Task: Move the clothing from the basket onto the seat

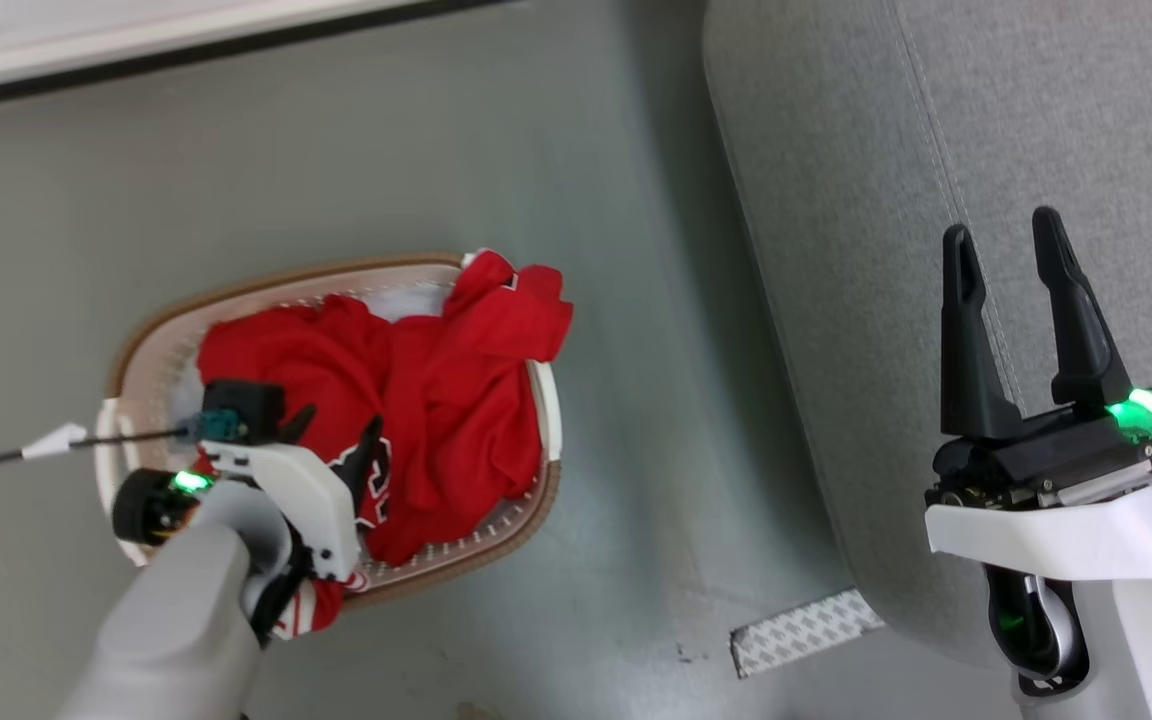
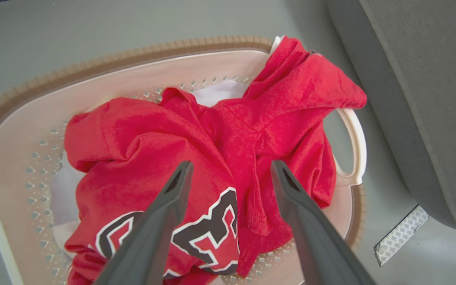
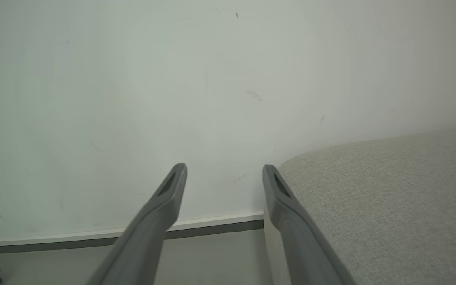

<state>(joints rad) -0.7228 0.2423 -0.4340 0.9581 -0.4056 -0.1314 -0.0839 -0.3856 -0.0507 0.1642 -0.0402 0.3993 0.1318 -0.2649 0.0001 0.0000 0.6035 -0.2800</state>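
Observation:
I expect the fold of clothing over the basket's rim (image 1: 514, 306) to stay behind when I lift the lettered jersey, because a deep crease (image 1: 391, 374) divides the red heap.
The clothing (image 1: 436, 400) is a crumpled heap of bright red jersey cloth with black, white-outlined lettering, filling the cream basket (image 1: 161, 335) on the floor; one fold hangs over the basket's right rim. My left gripper (image 1: 336, 432) hovers open just above the heap's near side, nothing between its fingers; in the left wrist view the gripper (image 2: 230, 170) frames the clothing (image 2: 283, 103) inside the basket (image 2: 22, 130). My right gripper (image 1: 1004, 236) is open and empty over the grey seat (image 1: 836, 200), also shown in the right wrist view (image 3: 225, 171) beside the seat (image 3: 390, 190).
The grey floor (image 1: 336, 150) lies between basket and seat. A patterned strip (image 1: 804, 630) sticks out from under the seat's near corner. A white wall with a skirting board (image 3: 196, 223) stands behind. A thin cable with a white tag (image 1: 56, 440) runs to my left wrist.

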